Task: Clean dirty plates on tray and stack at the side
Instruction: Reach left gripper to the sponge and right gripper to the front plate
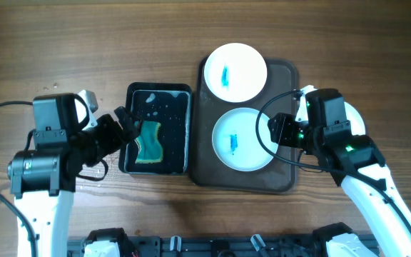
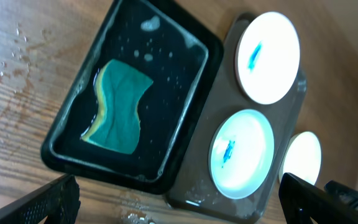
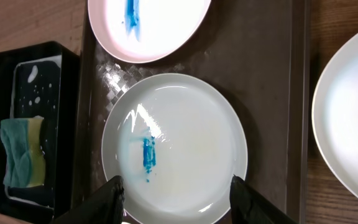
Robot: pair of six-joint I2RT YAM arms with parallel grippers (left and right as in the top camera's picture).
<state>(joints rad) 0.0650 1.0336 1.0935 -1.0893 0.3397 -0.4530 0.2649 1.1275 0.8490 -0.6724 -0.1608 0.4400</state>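
Note:
I see a blue smear on the near plate (image 1: 234, 143), so my left gripper should pick up the sponge from the black tray (image 1: 149, 143) and wipe the plate before it stacks the plate.
The dark brown tray (image 1: 284, 168) holds two white plates, each with a blue smear: the far one (image 1: 235, 71) and the near one (image 1: 242, 139). My right gripper (image 3: 180, 200) hovers open over the near plate (image 3: 185, 143); its fingers (image 3: 107, 199) stand apart above the rim and hold nothing. A third plate (image 3: 353, 112), plain white, lies on the wood right of the tray, mostly hidden under the right arm in the overhead view. My left gripper (image 2: 185, 205) is wide open and empty beside the black tray's left edge.
A smaller black tray (image 1: 155, 160) with water in it sits left of the brown tray, with a teal and yellow sponge (image 1: 149, 140) lying inside. Water drops lie on the wood (image 2: 8, 65) near it. Cables loop by each arm.

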